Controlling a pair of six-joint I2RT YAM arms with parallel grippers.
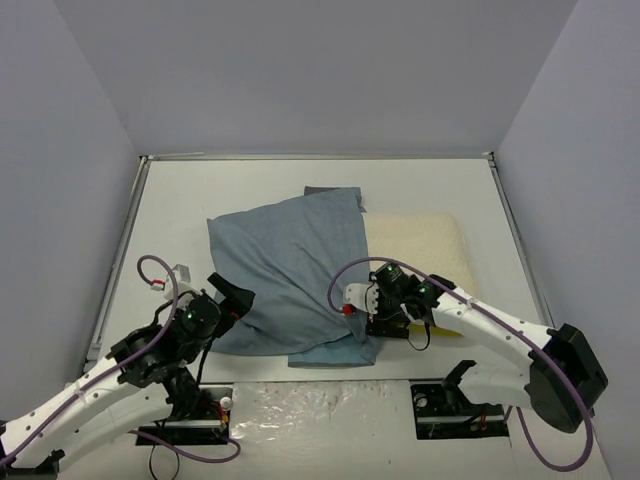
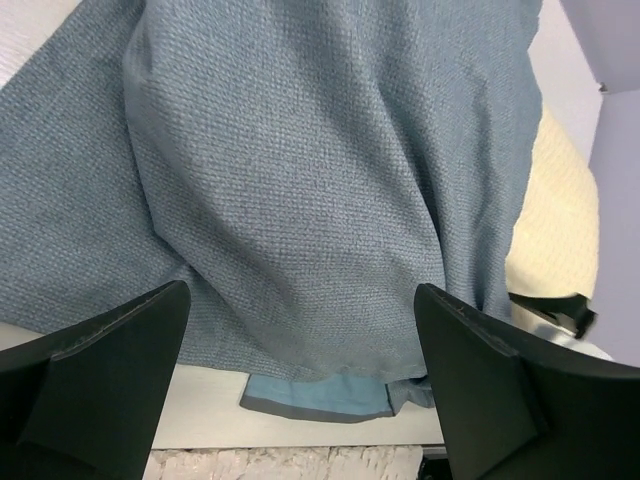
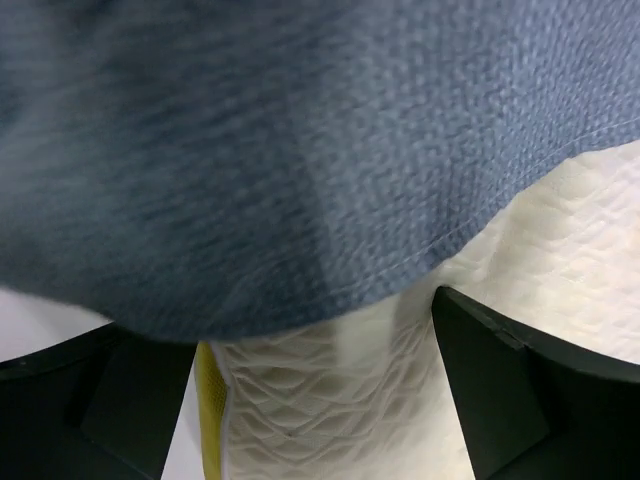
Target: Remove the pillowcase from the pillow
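Observation:
The pillow's end is inside the pillowcase [image 1: 318,250], so next my left gripper grasps the pillowcase's near part [image 1: 282,322] and tugs away from my right gripper on the pillow.
The pillowcase [image 1: 285,270] lies blue-grey face up across the middle of the table and covers the left part of the pillow [image 1: 420,245], whose cream right part is bare. My left gripper [image 1: 235,300] is open at the case's near-left edge. In the left wrist view the gripper [image 2: 300,390] has its jaws wide apart over the pillowcase [image 2: 320,180], with a lighter blue hem [image 2: 320,395] peeking out. My right gripper [image 1: 373,308] is open. In the right wrist view it [image 3: 320,400] straddles the quilted pillow [image 3: 330,410] beside its yellow seam [image 3: 208,410], just under the pillowcase's edge [image 3: 250,150].
The white table [image 1: 180,220] is fenced by a low rim and grey walls on three sides. A small white and red fitting is mounted on the left arm. A crinkled white strip [image 1: 320,400] runs along the near edge between the arm bases.

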